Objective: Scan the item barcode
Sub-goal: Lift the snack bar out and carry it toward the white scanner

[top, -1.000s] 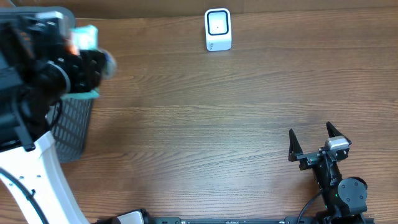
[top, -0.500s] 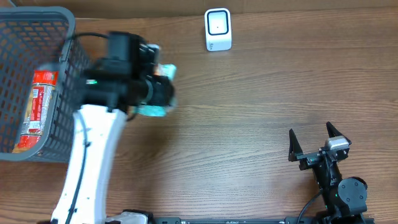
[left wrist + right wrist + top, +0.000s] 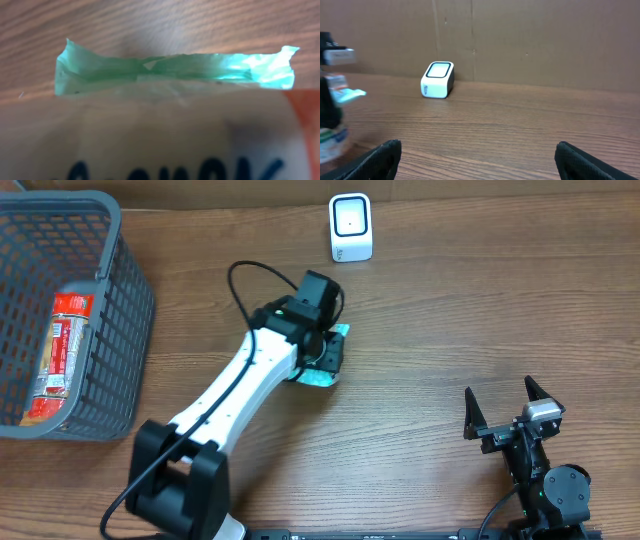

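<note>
The packet (image 3: 318, 377) and the jar under it hang low over clear wood (image 3: 362, 355) in front of the scanner. The robot's left gripper goes on lowering them until the jar stands there, and then lets go.
The item is a white snack packet (image 3: 322, 377) with a green crimped edge, dark lettering and an orange corner; it fills the left wrist view (image 3: 165, 125), where no fingers show. My left gripper (image 3: 325, 355) is shut on it, holding it just above the middle of the table, below and slightly left of the white barcode scanner (image 3: 350, 227). The scanner (image 3: 438, 80) stands at the back edge against the cardboard wall. My right gripper (image 3: 505, 405) rests near the front right, open and empty, its fingertips (image 3: 385, 155) far apart.
A grey mesh basket (image 3: 125, 310) stands at the far left with a red-labelled package (image 3: 60, 350) inside. A cardboard wall (image 3: 520, 40) closes the back of the table. The left arm (image 3: 235, 395) stretches diagonally from the front left.
The left arm has swung right from over the basket to the middle of the table, carrying the packet. The right arm has not moved.
</note>
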You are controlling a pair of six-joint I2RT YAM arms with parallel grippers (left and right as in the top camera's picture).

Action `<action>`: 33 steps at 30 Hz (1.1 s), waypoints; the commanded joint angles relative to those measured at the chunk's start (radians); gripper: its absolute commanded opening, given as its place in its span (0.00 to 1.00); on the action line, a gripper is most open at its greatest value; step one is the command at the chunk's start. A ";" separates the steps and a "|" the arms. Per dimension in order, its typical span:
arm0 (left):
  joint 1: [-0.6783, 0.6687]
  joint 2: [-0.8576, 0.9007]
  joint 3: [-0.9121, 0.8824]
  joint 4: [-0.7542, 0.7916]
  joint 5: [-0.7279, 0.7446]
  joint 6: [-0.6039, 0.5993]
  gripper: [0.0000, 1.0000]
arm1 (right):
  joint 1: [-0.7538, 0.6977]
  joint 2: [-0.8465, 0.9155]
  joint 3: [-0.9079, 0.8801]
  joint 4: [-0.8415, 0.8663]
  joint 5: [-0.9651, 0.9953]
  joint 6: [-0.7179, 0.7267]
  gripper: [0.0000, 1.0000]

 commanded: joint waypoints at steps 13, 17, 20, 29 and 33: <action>-0.070 0.188 0.006 0.164 -0.082 -0.058 0.46 | -0.003 -0.010 -0.011 0.006 -0.002 -0.001 1.00; -0.070 0.188 0.006 0.168 -0.068 -0.057 0.72 | -0.003 -0.010 -0.011 0.006 -0.002 -0.002 1.00; -0.069 0.187 0.006 0.166 -0.035 -0.053 1.00 | -0.003 -0.010 -0.011 0.006 -0.002 -0.001 1.00; -0.069 0.177 0.051 0.130 -0.023 -0.045 1.00 | -0.003 -0.010 -0.011 0.006 -0.002 -0.001 1.00; -0.069 0.146 0.130 0.074 -0.026 -0.029 1.00 | -0.003 -0.010 -0.011 0.006 -0.002 -0.001 1.00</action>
